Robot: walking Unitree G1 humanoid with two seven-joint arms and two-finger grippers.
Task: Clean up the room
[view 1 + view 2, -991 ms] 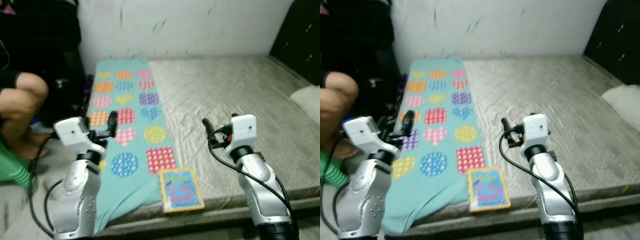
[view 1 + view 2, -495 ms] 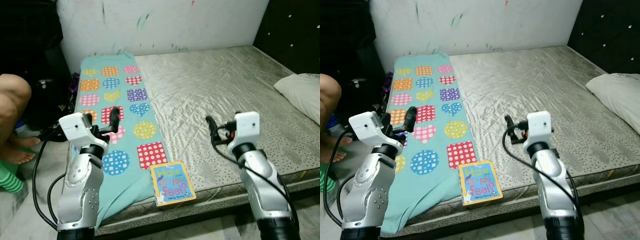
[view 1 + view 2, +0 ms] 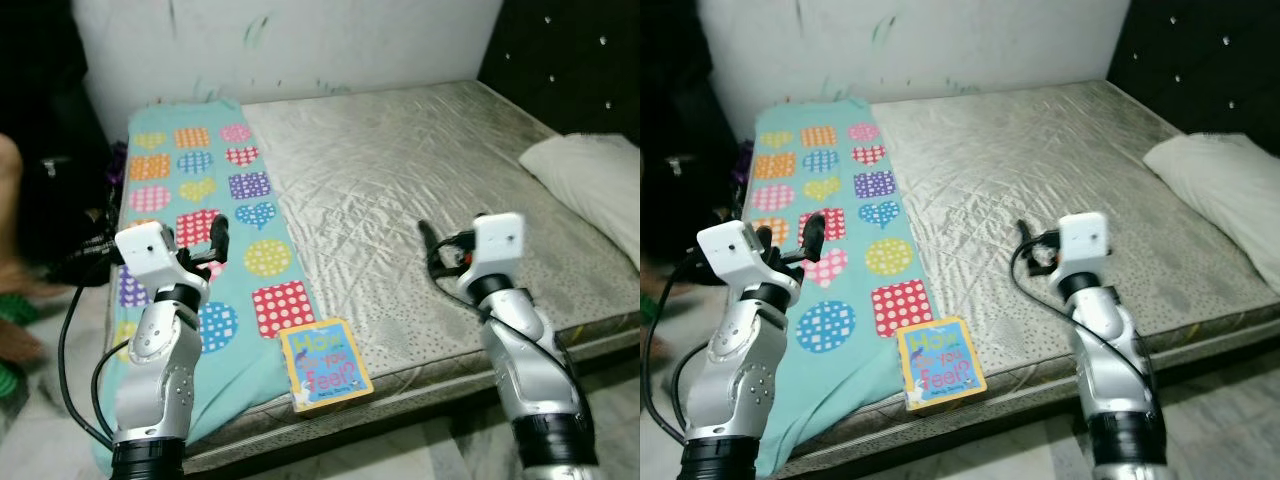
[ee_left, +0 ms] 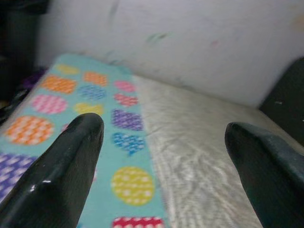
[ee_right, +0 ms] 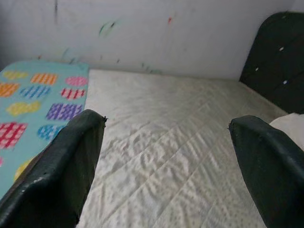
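I expect the children's book [image 3: 326, 364] to stay shut and stiff when I carry it upright by its spine, because the cover lies flat with straight, uncurled edges [image 3: 356, 352].
A children's book [image 3: 325, 364] with a blue and yellow cover lies flat near the mattress's front edge. It rests partly on a teal blanket [image 3: 190, 185] printed with colourful hearts, spread along the left side of the bare grey mattress [image 3: 400, 170]. My left gripper [image 3: 218, 238] hovers open over the blanket, up and left of the book; its black fingers [image 4: 71, 156] stand wide apart. My right gripper [image 3: 427, 238] is held open over the bare mattress, to the right of the book, with nothing between its fingers [image 5: 61, 161].
A white pillow [image 3: 585, 185] lies at the bed's right side by a black padded headboard [image 3: 570, 60]. Dark bags [image 3: 50, 190] stand on the floor left of the bed. A person's leg [image 3: 8, 165] shows blurred at the left edge. A white wall [image 3: 280, 45] backs the bed.
The whole view has swung right and tilted slightly down, bringing more of the pillow and headboard in and pushing the person to the edge. Both arms stay raised and open; the book lies where it was.
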